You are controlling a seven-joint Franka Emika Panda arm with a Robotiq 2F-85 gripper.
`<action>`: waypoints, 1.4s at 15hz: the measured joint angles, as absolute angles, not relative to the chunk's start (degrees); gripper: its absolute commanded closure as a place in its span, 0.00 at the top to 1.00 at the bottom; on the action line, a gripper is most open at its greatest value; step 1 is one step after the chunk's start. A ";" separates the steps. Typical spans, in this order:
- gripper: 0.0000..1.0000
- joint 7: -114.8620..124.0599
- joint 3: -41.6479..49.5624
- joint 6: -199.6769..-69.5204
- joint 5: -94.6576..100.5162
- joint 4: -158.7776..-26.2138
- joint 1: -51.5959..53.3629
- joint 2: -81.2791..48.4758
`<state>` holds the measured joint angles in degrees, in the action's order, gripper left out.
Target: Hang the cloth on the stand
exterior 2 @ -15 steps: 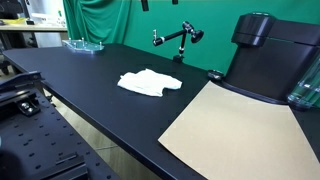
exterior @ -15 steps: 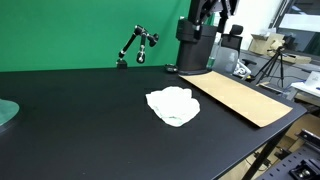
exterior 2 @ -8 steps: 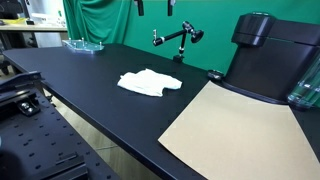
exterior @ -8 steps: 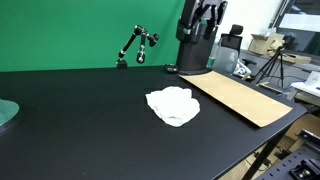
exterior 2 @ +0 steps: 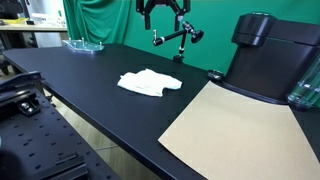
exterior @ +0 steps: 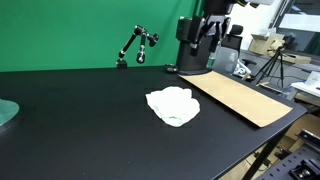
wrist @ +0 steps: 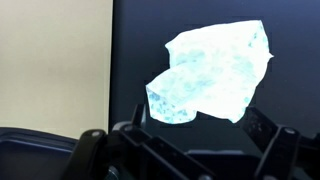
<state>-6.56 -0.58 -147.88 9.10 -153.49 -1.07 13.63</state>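
The white cloth (exterior: pixel 172 107) is below my open fingers, clear of the tan sheet, so my gripper should keep going down until my fingers reach its folds (exterior: pixel 177 94) and then close.
A crumpled white cloth (exterior: pixel 173 105) lies on the black table in both exterior views (exterior 2: pixel 148 82). In the wrist view it shows bright, straight below (wrist: pixel 210 72). The stand is a small black jointed arm (exterior: pixel 135 45) at the table's far edge by the green screen, also in an exterior view (exterior 2: pixel 178 40). My gripper (exterior: pixel 212 30) hangs high above the table (exterior 2: pixel 163 14), open and empty. In the wrist view the gripper (wrist: pixel 198 135) has its dark fingers (wrist: pixel 135 128) spread apart at the bottom edge, with the cloth between and beyond them.
A tan sheet (exterior: pixel 240 98) lies on the table beside the cloth (exterior 2: pixel 235 125) (wrist: pixel 55 60). A black coffee machine (exterior 2: pixel 268 50) stands behind it. A glass dish (exterior 2: pixel 85 44) sits at a far table end (exterior: pixel 5 112). A tripod (exterior: pixel 272 65) stands off the table.
My gripper has come down from the top edge into fuller view in both exterior views. The cloth and the stand have not moved.
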 measured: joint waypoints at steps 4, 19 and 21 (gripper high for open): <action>1.00 -9.62 1.60 -153.23 5.88 -152.93 -1.28 6.88; 0.80 -12.21 -0.24 -155.56 -1.00 -143.03 -0.53 -13.46; 0.66 -12.21 -0.36 -155.54 -1.00 -142.13 -0.56 -15.29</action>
<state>-12.21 -0.36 -155.54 -1.00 -142.13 -0.56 -15.29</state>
